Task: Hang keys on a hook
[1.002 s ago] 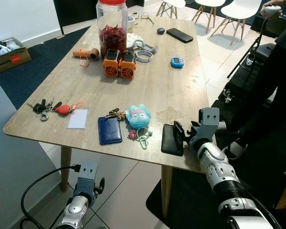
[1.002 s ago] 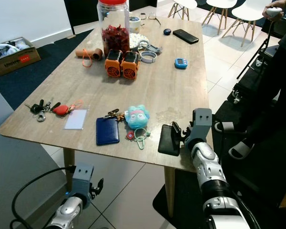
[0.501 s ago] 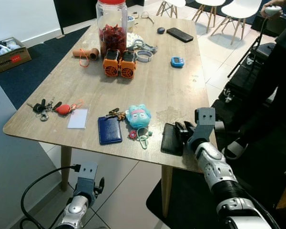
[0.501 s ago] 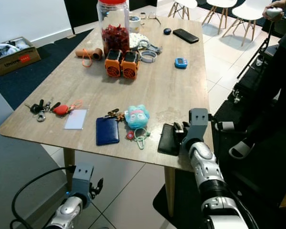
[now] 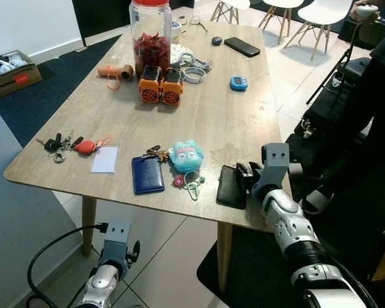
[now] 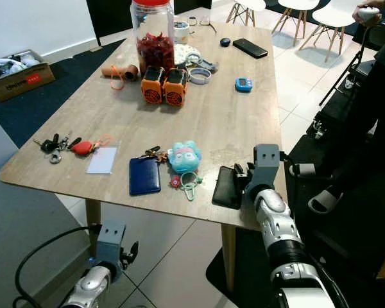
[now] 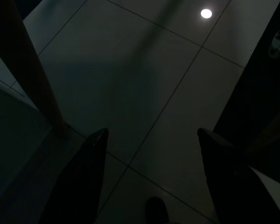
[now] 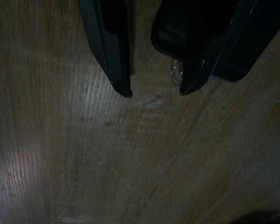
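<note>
A small metal ring (image 8: 177, 73) sticks out from the end of the black case (image 5: 231, 188). The case will hang below the ring when I lift the ring.
Two bunches of keys lie on the wooden table (image 5: 231, 122). One with a red fob (image 5: 64, 145) rests near the left corner. A smaller bunch (image 5: 153, 153) sits between a blue wallet (image 5: 147, 174) and a teal plush charm (image 5: 187, 156). A black case (image 5: 231, 187) with a small metal ring (image 8: 177, 73) lies at the near right edge. My right gripper (image 5: 242, 172) is open and low over the table, right beside that case; in the wrist view its fingertips (image 8: 122, 86) hover over bare wood. My left gripper (image 7: 152, 133) hangs open in front of the table's near edge, over the floor.
A tall jar (image 5: 151, 38), two orange units (image 5: 161, 86), a blue timer (image 5: 238, 83), a phone (image 5: 241, 47) and a clear card (image 5: 105, 159) share the table. A person in black (image 5: 378, 83) stands to the right. White chairs (image 5: 308, 13) are behind; a cardboard box (image 5: 9, 74) sits far left.
My right gripper has edged slightly further onto the table beside the black case. The left arm has stayed still.
</note>
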